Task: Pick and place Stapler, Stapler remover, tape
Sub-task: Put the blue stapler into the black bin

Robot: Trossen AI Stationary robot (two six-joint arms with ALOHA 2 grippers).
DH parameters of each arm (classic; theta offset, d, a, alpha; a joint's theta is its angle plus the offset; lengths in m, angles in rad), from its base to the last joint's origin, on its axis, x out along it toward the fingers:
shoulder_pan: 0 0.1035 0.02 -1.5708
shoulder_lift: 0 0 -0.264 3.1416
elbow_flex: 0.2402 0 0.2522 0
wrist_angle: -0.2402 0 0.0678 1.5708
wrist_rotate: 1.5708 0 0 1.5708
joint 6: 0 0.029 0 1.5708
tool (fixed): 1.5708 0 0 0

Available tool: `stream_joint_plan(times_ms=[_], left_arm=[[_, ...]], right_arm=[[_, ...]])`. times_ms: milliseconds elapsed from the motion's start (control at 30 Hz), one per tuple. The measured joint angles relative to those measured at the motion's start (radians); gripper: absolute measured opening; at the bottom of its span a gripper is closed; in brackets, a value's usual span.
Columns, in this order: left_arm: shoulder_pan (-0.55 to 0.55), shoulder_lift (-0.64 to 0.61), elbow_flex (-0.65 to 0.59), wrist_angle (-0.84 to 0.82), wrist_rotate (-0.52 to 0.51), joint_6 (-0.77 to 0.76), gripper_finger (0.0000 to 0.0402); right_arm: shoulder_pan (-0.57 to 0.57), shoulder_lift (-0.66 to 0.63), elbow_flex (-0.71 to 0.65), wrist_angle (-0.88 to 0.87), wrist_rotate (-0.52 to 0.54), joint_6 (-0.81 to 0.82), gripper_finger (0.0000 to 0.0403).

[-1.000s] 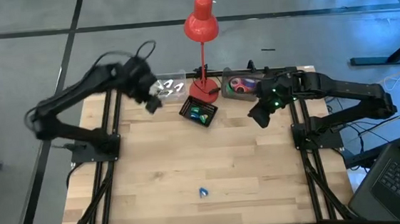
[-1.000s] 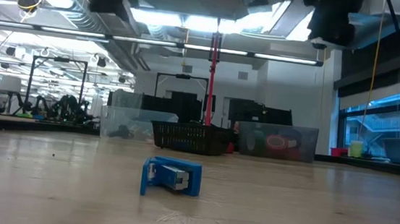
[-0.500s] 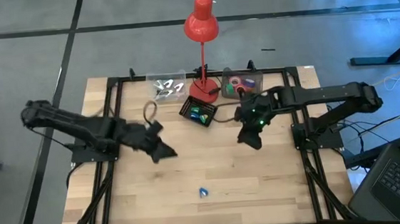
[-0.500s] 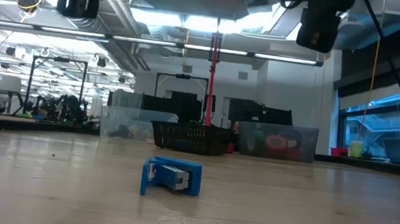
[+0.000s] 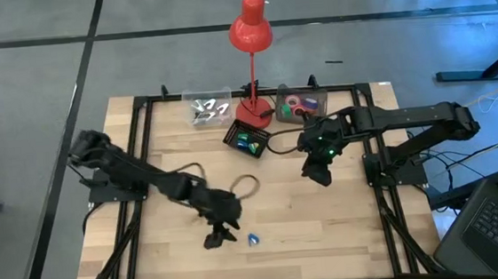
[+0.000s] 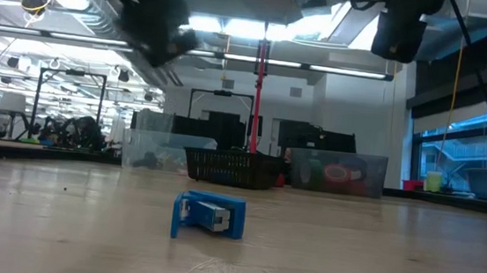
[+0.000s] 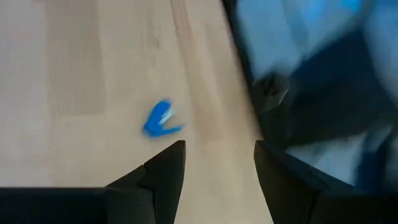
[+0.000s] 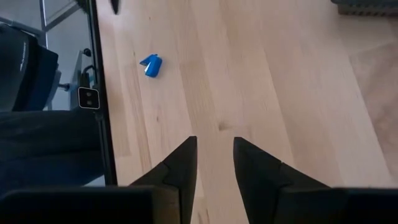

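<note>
The blue stapler (image 5: 253, 239) has its arms spread in an open V (image 7: 168, 122), so it will fold almost closed when I grip it and lift it up.
A small blue stapler (image 5: 253, 240) lies on the wooden table close to its near edge; it also shows in the low view (image 6: 208, 216), the left wrist view (image 7: 160, 119) and the right wrist view (image 8: 150, 64). My left gripper (image 5: 214, 239) hangs open just left of it, above the table (image 7: 219, 146). My right gripper (image 5: 318, 171) hovers open over the table's right middle (image 8: 215, 140), holding nothing. The tape rolls (image 5: 300, 106) sit in a clear box at the far edge.
At the far edge stand a clear box of metal pieces (image 5: 209, 109), a black basket (image 5: 248, 140) with green and blue items, and a red desk lamp (image 5: 249, 32) between them. A black frame (image 5: 141, 130) runs round the table. Bare wood lies around the stapler.
My left gripper has swept from the clear box at the far left across the table toward the near edge and has come down beside the blue stapler. My right gripper has drawn back from the tape box toward the table's middle, then held there. The stapler has not moved.
</note>
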Motion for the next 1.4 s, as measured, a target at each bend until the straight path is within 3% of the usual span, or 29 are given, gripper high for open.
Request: stream_joint_plan(times_ms=[100, 167, 267, 367, 733, 900, 1200, 1400], left_arm=[[0.017, 0.099, 0.138, -0.219, 0.001, 0.355, 0.0189], [0.025, 0.159, 0.216, -0.320, -0.072, 0.572, 0.0189], [0.026, 0.241, 0.279, -0.334, -0.180, 0.828, 0.0189], [0.030, 0.312, 0.328, -0.305, -0.198, 0.968, 0.0189], [0.015, 0.380, 0.361, -0.308, -0.078, 1.065, 0.0185], [0.012, 0.417, 0.360, -0.297, 0.024, 1.092, 0.0185], [0.028, 0.451, 0.359, -0.232, -0.046, 1.178, 0.0184], [0.039, 0.451, 0.359, -0.234, 0.009, 1.153, 0.0184]], right_arm=[[0.000, 0.000, 0.000, -0.008, 0.000, 0.004, 0.0105], [0.000, -0.001, 0.000, -0.013, 0.000, 0.004, 0.0105], [0.000, -0.001, 0.000, -0.018, 0.001, 0.005, 0.0105], [0.000, -0.001, 0.000, -0.027, 0.001, 0.026, 0.0105], [0.000, -0.001, 0.000, -0.058, 0.001, 0.034, 0.0105], [0.000, -0.001, 0.000, -0.056, 0.001, 0.037, 0.0105], [0.000, -0.001, 0.000, -0.051, 0.001, 0.065, 0.0105], [0.000, -0.001, 0.000, -0.051, 0.001, 0.061, 0.0105]])
